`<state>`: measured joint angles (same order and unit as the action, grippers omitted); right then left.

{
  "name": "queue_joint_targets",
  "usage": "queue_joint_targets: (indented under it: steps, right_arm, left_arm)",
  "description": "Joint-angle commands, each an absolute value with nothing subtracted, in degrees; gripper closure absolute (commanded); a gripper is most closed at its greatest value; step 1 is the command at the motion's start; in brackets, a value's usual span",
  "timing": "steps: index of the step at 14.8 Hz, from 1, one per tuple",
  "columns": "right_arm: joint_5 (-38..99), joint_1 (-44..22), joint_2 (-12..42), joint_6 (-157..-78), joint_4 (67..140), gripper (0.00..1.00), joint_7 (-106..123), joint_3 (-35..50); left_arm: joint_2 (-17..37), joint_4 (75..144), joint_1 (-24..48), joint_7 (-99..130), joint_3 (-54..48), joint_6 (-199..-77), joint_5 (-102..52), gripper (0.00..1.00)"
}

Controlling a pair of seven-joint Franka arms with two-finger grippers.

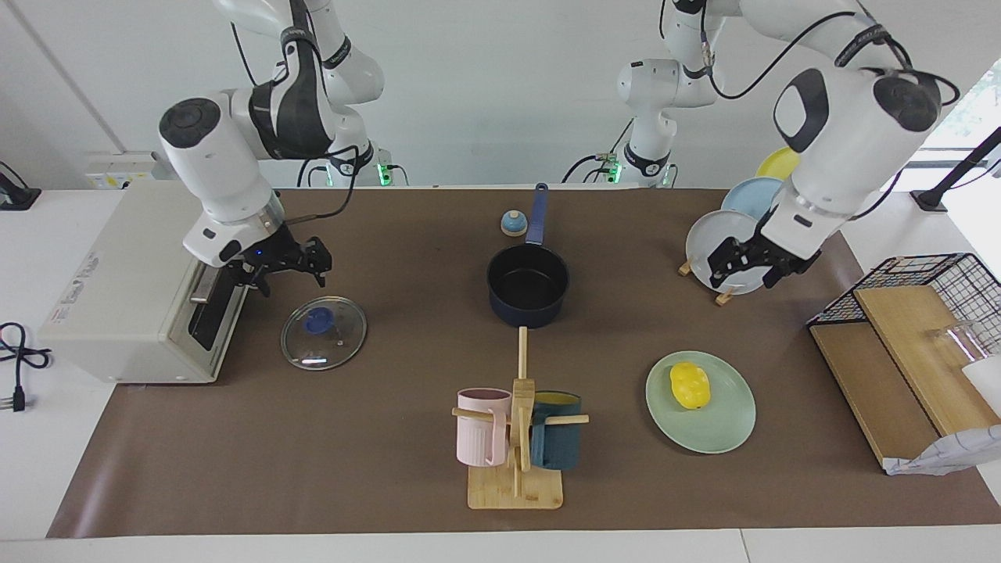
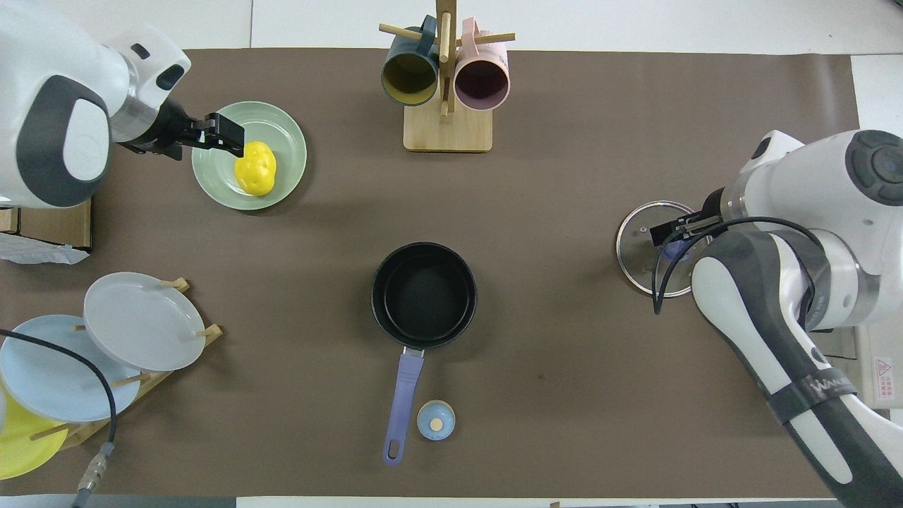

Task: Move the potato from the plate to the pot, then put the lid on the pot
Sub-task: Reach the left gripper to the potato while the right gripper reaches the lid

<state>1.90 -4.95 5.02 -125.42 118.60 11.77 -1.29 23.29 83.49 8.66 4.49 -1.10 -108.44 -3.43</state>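
Observation:
I expect the lid to rest level across the pot when I lower it, as the glass lid's rim point(image 2: 621, 248) looks about as wide as the dark pot's opening point(image 2: 424, 295).
The yellow potato point(image 1: 690, 385) point(image 2: 255, 167) lies on the mint-green plate point(image 1: 723, 434) point(image 2: 288, 123). My left gripper point(image 1: 747, 275) point(image 2: 226, 135) hangs open in the air over the plate's rim, beside the potato and well above it. Mid-table stands the dark pot point(image 1: 528, 311) point(image 2: 423, 294), nothing in it, its blue handle pointing toward the robots. The glass lid point(image 1: 323, 332) point(image 2: 638, 261) lies flat on the mat in front of the toaster oven. My right gripper point(image 1: 291, 275) point(image 2: 677, 229) hovers open over the lid's blue knob, apart from it.
A toaster oven point(image 1: 133, 289) stands at the right arm's end. A mug tree point(image 1: 516, 426) with two mugs is farther from the robots than the pot. A rack of upright plates point(image 1: 727, 250), a wire basket with boards point(image 1: 915, 313) and a small bell point(image 1: 513, 224) also stand here.

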Motion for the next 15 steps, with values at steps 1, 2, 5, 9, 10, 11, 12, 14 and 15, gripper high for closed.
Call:
queue_joint_targets:
  steps: [1,2,5,9,10,11,12,14,15]
  right_arm:
    - [3.25,-4.57,3.60,-132.00,124.44,0.00,14.94,-1.23]
    - [3.25,-4.57,4.21,-132.62,124.63,0.00,15.03,-1.14]
    - [3.25,-4.48,5.89,-134.47,124.72,0.00,14.94,-1.23]
    - [3.34,-3.78,8.08,-136.23,124.72,0.00,14.50,-1.23]
    - [3.34,-3.61,8.09,-136.23,124.72,0.00,14.50,-1.23]
    - [3.34,-3.60,8.09,-136.40,124.89,0.00,14.41,-1.23]
    - [3.34,-3.60,8.00,-136.75,125.59,0.00,14.50,-1.23]
    - [3.34,-3.60,7.82,-136.76,125.95,0.00,14.50,-1.23]
    - [3.34,-3.52,7.82,-136.76,125.95,0.00,14.50,-1.23]
  left_arm:
    - [29.60,79.37,9.23,5.01,-0.53,-111.86,-0.18,0.00]
    - [31.71,79.19,9.23,5.01,-0.44,-113.97,-0.09,0.00]
    - [34.18,79.28,9.23,4.83,-0.62,-116.89,2.72,0.00]
    - [35.24,79.80,9.23,4.83,-0.62,-119.97,2.73,0.00]
    - [35.24,80.07,9.40,4.83,-0.62,-120.32,2.72,0.00]
    - [35.16,81.03,9.49,4.75,-0.62,-120.50,2.81,0.00]
    - [35.16,81.64,9.49,4.75,-0.62,-120.76,3.07,0.00]
    - [34.98,82.87,9.75,4.75,-0.62,-121.37,3.16,0.00]
    - [34.63,83.84,10.10,4.75,-0.62,-121.72,3.16,0.00]
